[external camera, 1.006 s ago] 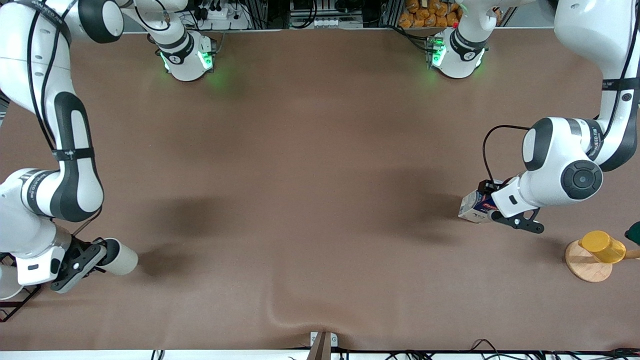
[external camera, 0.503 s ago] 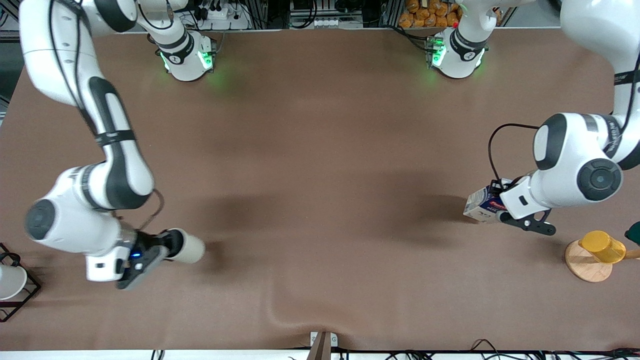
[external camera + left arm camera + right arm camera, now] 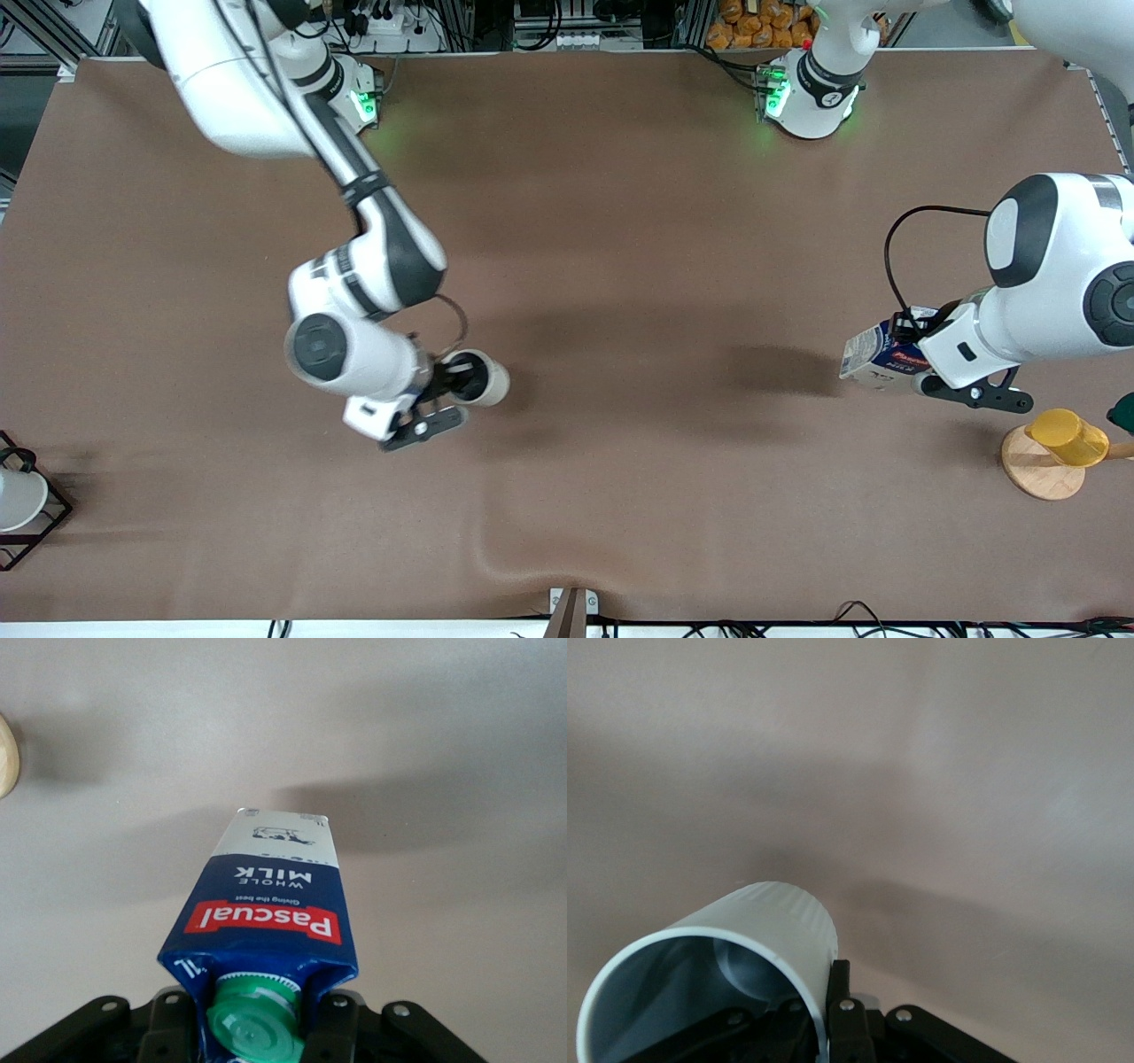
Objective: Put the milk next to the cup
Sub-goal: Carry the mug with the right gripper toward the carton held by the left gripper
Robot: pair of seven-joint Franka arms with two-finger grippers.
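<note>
My right gripper is holding the grey-beige cup (image 3: 490,379) at a tilt. I should set the cup upright at the brown table's middle (image 3: 539,356) before my left gripper brings the milk next to it.
My left gripper (image 3: 914,365) is shut on the milk (image 3: 877,358), a dark-blue and white carton with a green cap (image 3: 255,1028) and red logo, held tilted over the table at the left arm's end. My right gripper (image 3: 450,390) is shut on the rim of the grey-beige cup (image 3: 481,379), held on its side over the middle of the brown table. In the right wrist view the cup (image 3: 744,948) shows its grey inside, with one finger inside the wall and one outside. In the left wrist view the milk (image 3: 270,912) points away from the jaws.
A yellow cup (image 3: 1067,436) hangs on a wooden mug stand near the milk, at the left arm's end. A dark green thing (image 3: 1123,413) shows at that edge. A white cup (image 3: 18,498) in a black wire rack (image 3: 40,532) stands at the right arm's end.
My right arm has carried the cup from the right arm's end of the table toward the middle. My left gripper with the milk has drifted slightly toward the left arm's end.
</note>
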